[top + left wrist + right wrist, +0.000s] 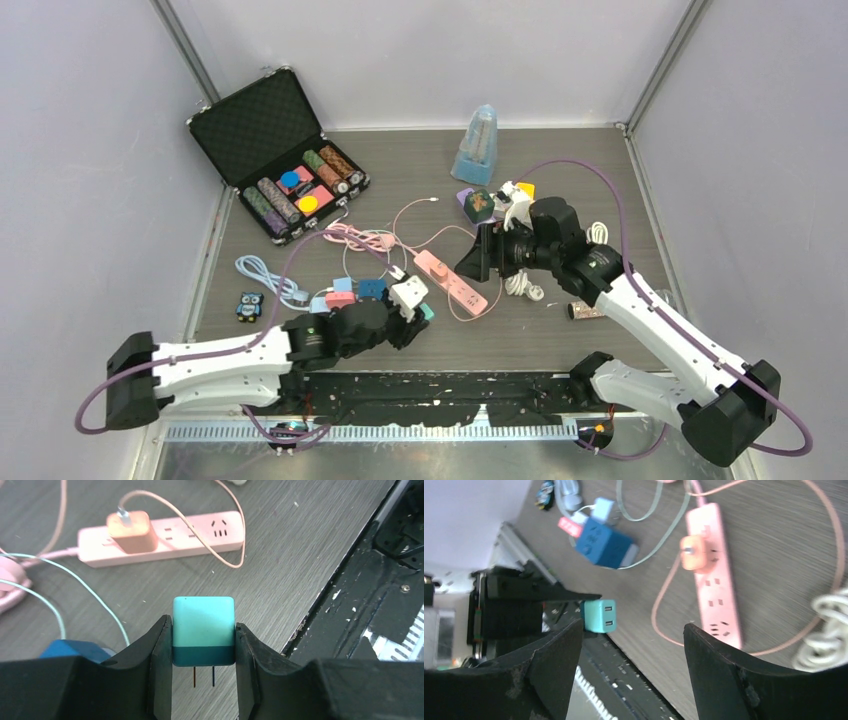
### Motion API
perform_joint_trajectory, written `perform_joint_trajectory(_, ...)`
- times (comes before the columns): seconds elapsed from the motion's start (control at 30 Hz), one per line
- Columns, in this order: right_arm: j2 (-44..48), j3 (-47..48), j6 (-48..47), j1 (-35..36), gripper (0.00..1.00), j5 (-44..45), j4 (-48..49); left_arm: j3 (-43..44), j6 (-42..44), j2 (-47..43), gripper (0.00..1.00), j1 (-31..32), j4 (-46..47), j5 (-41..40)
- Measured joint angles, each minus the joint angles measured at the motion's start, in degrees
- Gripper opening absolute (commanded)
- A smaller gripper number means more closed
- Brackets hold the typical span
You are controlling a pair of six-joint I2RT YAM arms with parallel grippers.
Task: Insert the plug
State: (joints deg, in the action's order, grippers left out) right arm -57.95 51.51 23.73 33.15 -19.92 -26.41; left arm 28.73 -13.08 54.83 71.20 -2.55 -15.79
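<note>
Next, I take the plug by its other end (607, 616) with my right gripper before I put it in, because the teal plug's pins (204, 677) point back toward my left gripper's wrist.
A teal plug (203, 620) with a darker base and two prongs pointing back toward the wrist sits squeezed between the fingers of my left gripper (202, 628). It hangs well above the table near the front edge, at the left gripper (420, 318) in the top view. Beyond it lies the pink power strip (200, 535) with an orange-pink charger (132, 530) plugged in at one end. My right gripper (631, 626) stands open and empty over the table, its wrist view showing the strip (716, 580) and the teal plug (599, 616). From above, the right gripper (478, 255) hovers beside the strip (458, 283).
A blue adapter cube (370, 290), thin cables and a white coiled cord (520, 285) lie round the strip. An open black case of chips (270, 130) sits at the back left, a blue metronome-shaped object (478, 145) at the back. A black mat (450, 395) borders the near edge.
</note>
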Motion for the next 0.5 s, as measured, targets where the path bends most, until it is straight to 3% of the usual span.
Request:
perform_joint_trajectory(0.23, -0.3, -0.2, -0.1, 3.7, 0.91, -11.3, 6.3, 0.4, 6.0, -12.9, 0.0, 0.0, -3.6, -0.3)
perform_joint_trajectory(0.37, -0.3, 0.1, -0.3, 9.0, 0.91, -12.3, 8.2, 4.2, 9.2, -14.2, 0.0, 0.0, -7.0, 0.0)
perform_joint_trajectory(0.5, -2.2, 1.6, -0.3, 10.9, 0.85, -12.2, 8.3, 8.5, 12.7, -14.2, 0.0, 0.0, -9.1, 0.8)
